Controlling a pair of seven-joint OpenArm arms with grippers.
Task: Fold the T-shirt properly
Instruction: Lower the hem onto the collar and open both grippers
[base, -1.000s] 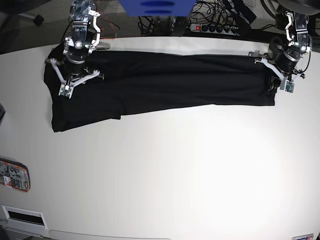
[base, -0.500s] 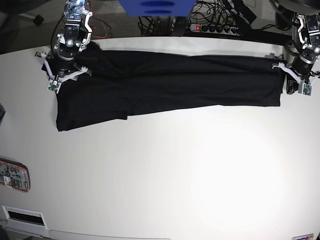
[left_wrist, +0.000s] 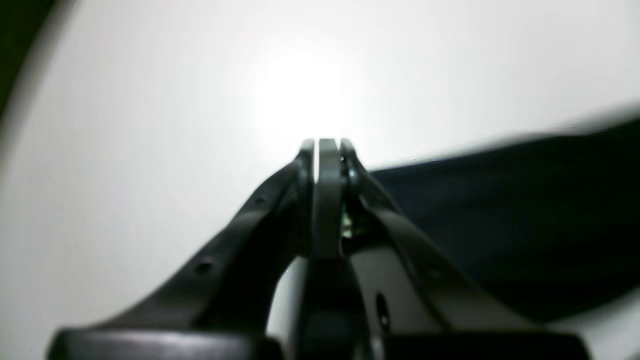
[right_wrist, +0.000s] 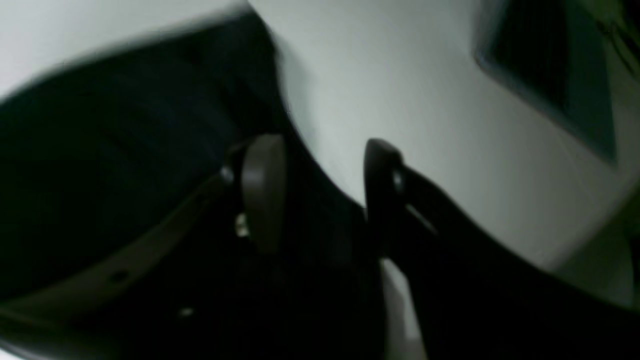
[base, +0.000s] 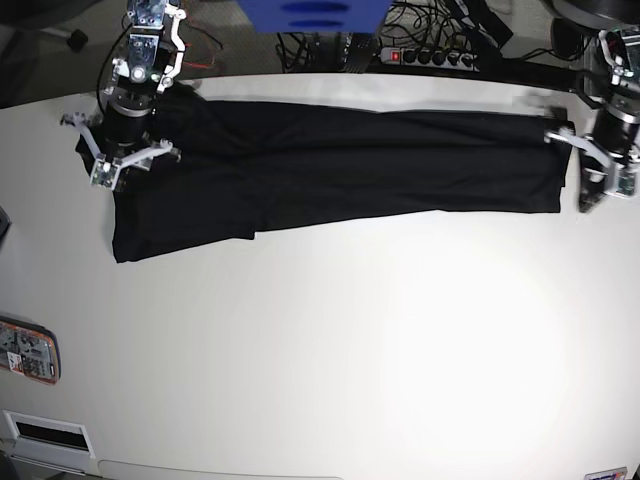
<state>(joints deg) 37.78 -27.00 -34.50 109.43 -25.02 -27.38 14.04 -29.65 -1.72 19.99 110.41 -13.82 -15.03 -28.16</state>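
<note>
The robot's left gripper is closed and empty just past the T-shirt's short edge (base: 563, 188), so it should open, move in over the cloth's end (base: 543, 187) and pinch it before folding.
The black T-shirt (base: 340, 165) lies stretched in a long band across the far side of the white table (base: 330, 340). My right gripper (base: 125, 165) hovers over the shirt's left end. In the right wrist view this gripper (right_wrist: 322, 165) is open, and the shirt's edge (right_wrist: 125, 150) runs under the gap between its fingers (right_wrist: 262, 190). My left gripper (base: 598, 188) sits just past the shirt's right edge. In the left wrist view it (left_wrist: 327, 145) is shut with nothing held, over bare table, with the cloth (left_wrist: 500, 215) lying to its right.
A power strip (base: 430, 57) and cables lie behind the table's far edge, beside a blue object (base: 310, 15). A small orange-edged device (base: 28, 350) and a white box (base: 45, 435) sit at the front left. A dark panel (right_wrist: 550, 75) shows beyond the right gripper.
Both arms have moved outward and the shirt has been drawn longer and flatter. The left gripper has slid off the shirt's right edge; the right gripper has shifted left and back.
</note>
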